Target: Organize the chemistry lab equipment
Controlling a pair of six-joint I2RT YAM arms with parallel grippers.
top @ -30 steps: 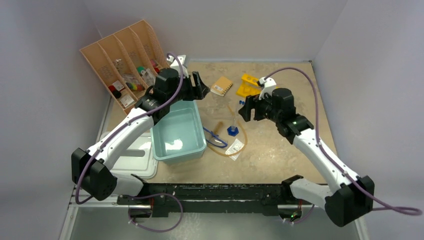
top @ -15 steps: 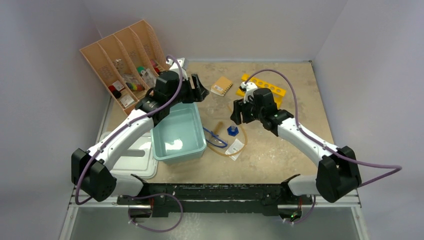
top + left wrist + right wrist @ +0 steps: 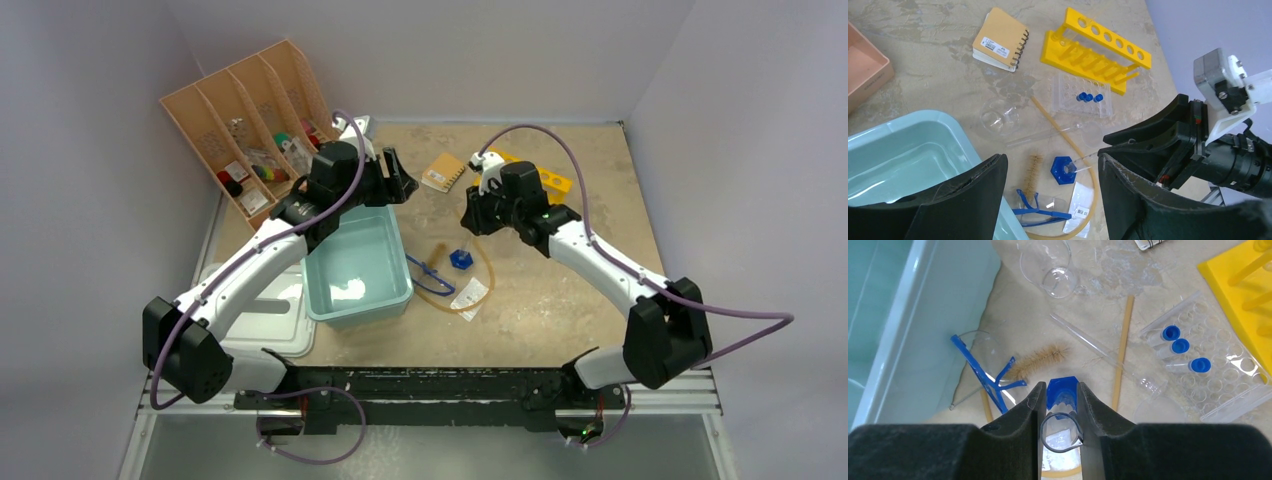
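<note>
My right gripper is holding the clear cylinder near its rim (image 3: 1061, 434), away from the teal tub. My left gripper should take the cylinder (image 3: 1084, 162) and lay it inside the tub.
My right gripper (image 3: 1060, 390) is shut on the clear cylinder (image 3: 1060, 427), whose blue hexagonal base (image 3: 460, 258) points down at the table and looks tilted. Blue-rimmed goggles (image 3: 988, 375), the brush (image 3: 1040, 360) and amber tubing (image 3: 1122, 350) lie under and around it. Blue-capped test tubes (image 3: 1180, 346) rest in a clear rack to the right. My left gripper (image 3: 1052, 159) is open with nothing between its fingers. It hovers by the far right corner of the teal tub (image 3: 355, 265).
The peach organiser (image 3: 245, 120) stands at the back left. A yellow rack (image 3: 555, 182) and a spiral notebook (image 3: 443, 171) lie at the back. A clear flask (image 3: 1055, 270) lies near the tub. A white lid (image 3: 265, 320) sits left of the tub, and a small packet (image 3: 469, 293) lies near the tubing.
The right arm swung left and forward over the cylinder, and its jaws closed from wide open onto the cylinder. The blue base shifted slightly. The left arm stayed still.
</note>
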